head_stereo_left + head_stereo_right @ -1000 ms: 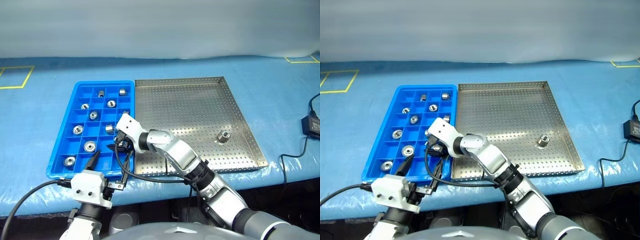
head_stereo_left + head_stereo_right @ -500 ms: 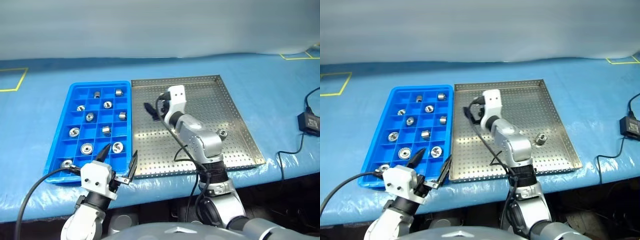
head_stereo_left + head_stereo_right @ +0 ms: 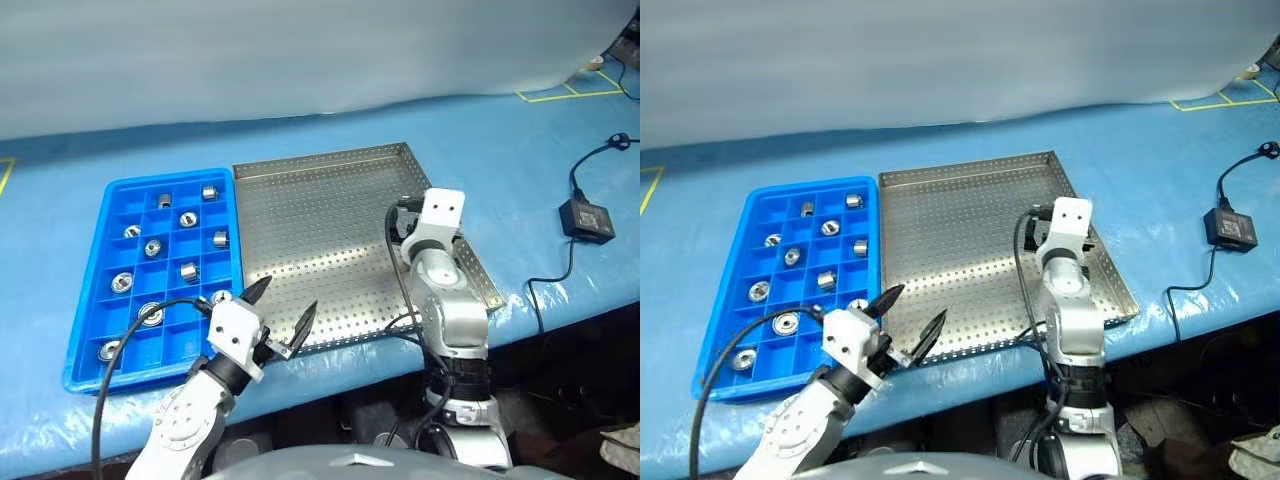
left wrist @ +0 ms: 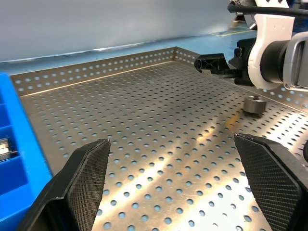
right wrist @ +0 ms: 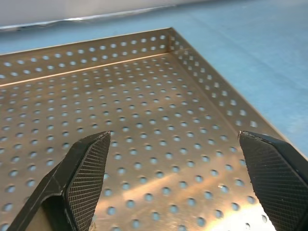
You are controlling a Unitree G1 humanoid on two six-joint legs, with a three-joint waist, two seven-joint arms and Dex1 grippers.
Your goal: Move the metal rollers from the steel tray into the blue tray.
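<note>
I should keep lowering my open right gripper beside the roller, which stands alone (image 4: 254, 105) on the steel tray's bottom, until a finger is on each side, then close.
The steel tray (image 3: 320, 225) lies in the middle of the blue table, with the blue tray (image 3: 88, 290) touching its left side. Several metal rollers (image 3: 152, 247) sit in separate compartments of the blue tray. One roller (image 4: 254, 103) stands on the steel tray's floor near its right rim, close beside my right gripper (image 3: 398, 226). That gripper hovers open over the tray's right side, with bare perforated floor between its fingers (image 5: 86, 163). My left gripper (image 3: 287, 298) is open and empty at the steel tray's near edge, pointing across it.
A black power adapter (image 3: 588, 220) with its cable lies on the table to the right of the steel tray. Yellow tape marks (image 3: 560, 94) run along the far right. The table's front edge is just in front of the near rims of both trays.
My right gripper swung from the blue tray's near right corner across to the steel tray's right side, opening wide. The left gripper moved up to the steel tray's near edge. The camera turned.
</note>
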